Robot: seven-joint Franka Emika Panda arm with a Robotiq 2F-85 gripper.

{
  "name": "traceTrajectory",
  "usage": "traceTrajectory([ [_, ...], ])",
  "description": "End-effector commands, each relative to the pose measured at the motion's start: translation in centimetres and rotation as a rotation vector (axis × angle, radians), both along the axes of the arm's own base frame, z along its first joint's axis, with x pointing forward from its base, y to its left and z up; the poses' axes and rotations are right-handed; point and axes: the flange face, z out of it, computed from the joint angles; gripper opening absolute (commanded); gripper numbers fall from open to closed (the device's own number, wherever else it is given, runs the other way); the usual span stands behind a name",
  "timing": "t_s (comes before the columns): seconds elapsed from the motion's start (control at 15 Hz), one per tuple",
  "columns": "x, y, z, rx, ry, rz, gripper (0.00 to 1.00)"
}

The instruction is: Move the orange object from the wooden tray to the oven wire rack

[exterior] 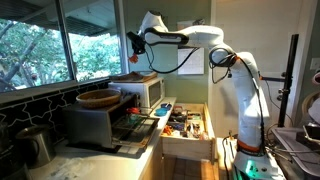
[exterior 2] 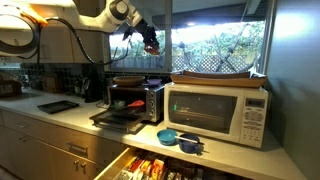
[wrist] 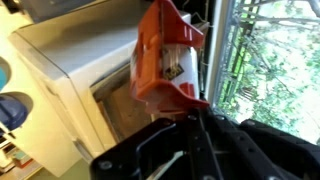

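The robot's gripper should back away and come down to the oven wire rack (exterior 2: 122, 118) from the front, because the orange object hangs high by the window, above the appliances.
My gripper (wrist: 196, 112) is shut on the orange object (wrist: 165, 55), a folded orange and white piece, and holds it in the air near the window. In both exterior views the gripper (exterior: 135, 45) (exterior 2: 148, 36) hangs high above the appliances with the orange object (exterior 2: 151, 46) under it. The wooden tray (exterior: 136, 76) (exterior 2: 216, 77) lies flat on top of the white microwave (exterior 2: 215, 112). The oven wire rack (exterior: 135, 124) (exterior 2: 118, 115) sticks out over the open door of the small grey oven (exterior 2: 135, 98).
A round wooden bowl (exterior: 98, 98) (exterior 2: 128, 81) sits on top of the oven. A pale wooden drawer (exterior: 186, 124) of colourful items stands open below the counter. Two blue bowls (exterior 2: 178, 139) sit at the counter's front edge. A dark tray (exterior 2: 57, 106) lies on the counter.
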Motion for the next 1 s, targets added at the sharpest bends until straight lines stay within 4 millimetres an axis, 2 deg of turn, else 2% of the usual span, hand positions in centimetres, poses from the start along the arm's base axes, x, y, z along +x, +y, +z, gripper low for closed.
traceTrajectory([
  [0.0,-4.3,1.8,-1.7,0.012,0.193,-0.069,0.02],
  [0.27,-8.3,2.9,-4.8,0.008,0.411,-0.176,0.02],
  [0.33,-9.7,1.7,-6.4,-0.006,0.474,-0.192,0.02],
  [0.4,-10.5,0.8,-7.2,-0.022,0.524,-0.218,0.02],
  [0.47,-10.5,-1.0,-7.4,-0.038,0.517,-0.251,0.02],
  [0.53,-8.6,1.1,-6.1,-0.020,0.487,-0.200,0.06],
  [0.67,-9.4,-0.7,-7.0,-0.028,0.514,-0.236,0.06],
  [0.8,-9.7,-1.3,-7.2,-0.026,0.521,-0.246,0.06],
  [0.87,-9.2,-0.3,-8.0,-0.035,0.543,-0.190,0.02],
  [0.93,-9.0,1.0,-8.5,-0.055,0.573,-0.159,0.02],
])
